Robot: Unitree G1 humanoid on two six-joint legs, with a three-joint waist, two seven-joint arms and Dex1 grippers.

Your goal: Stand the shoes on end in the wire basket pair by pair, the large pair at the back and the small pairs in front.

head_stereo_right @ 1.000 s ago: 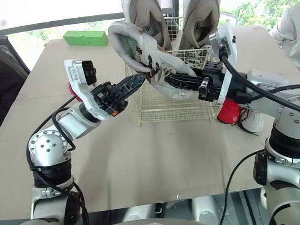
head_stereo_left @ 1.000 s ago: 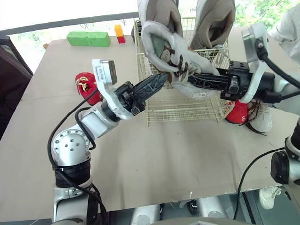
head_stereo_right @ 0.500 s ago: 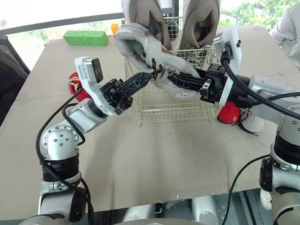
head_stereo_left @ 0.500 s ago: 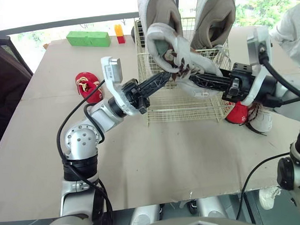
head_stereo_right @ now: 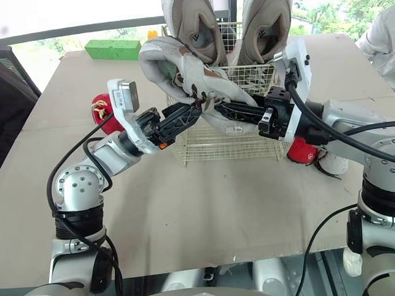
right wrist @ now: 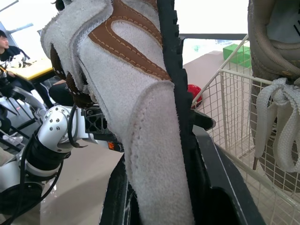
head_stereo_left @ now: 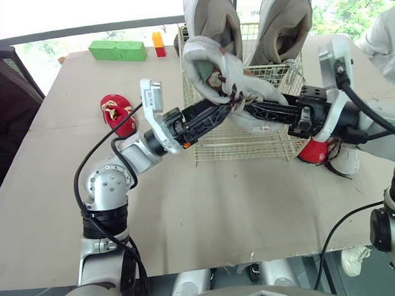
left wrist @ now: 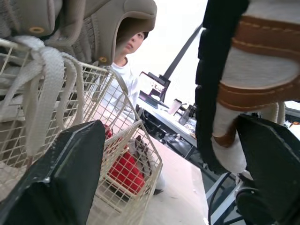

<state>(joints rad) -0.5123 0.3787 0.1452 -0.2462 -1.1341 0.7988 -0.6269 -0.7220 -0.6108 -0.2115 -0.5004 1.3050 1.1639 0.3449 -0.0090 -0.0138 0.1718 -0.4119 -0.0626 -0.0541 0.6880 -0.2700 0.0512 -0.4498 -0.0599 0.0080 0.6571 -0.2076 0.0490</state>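
I expect the grey suede shoe [head_stereo_left: 209, 71] to stay propped on end when I lower it, because a wire wall [head_stereo_left: 273, 72] crosses the basket before the large beige shoes.
A grey suede shoe [head_stereo_left: 210, 60] with brown trim hangs tilted over the front of the wire basket [head_stereo_left: 243, 143]. My right gripper [head_stereo_left: 248, 111] is shut on it from the right; the right wrist view shows the shoe [right wrist: 140, 117] pinched between the black fingers [right wrist: 220, 187]. My left gripper [head_stereo_left: 225, 107] reaches in from the left to the laces, with its fingers [left wrist: 70, 173] spread wide beside the shoe. Two large beige shoes [head_stereo_left: 209, 18] [head_stereo_left: 284, 18] stand on end at the basket's back. One small red shoe [head_stereo_left: 116, 112] lies on the table to the left.
Another red shoe [head_stereo_left: 312, 150] and a white shoe [head_stereo_left: 344, 159] lie right of the basket, under my right arm. A green block [head_stereo_left: 116, 51] and yellow-red blocks [head_stereo_left: 157, 44] sit at the table's far edge. A person's sleeve [head_stereo_left: 385, 37] shows at the upper right.
My left arm has reached right to the held shoe's laces, and its fingers have spread apart. The shoe has shifted slightly in my right gripper's hold.
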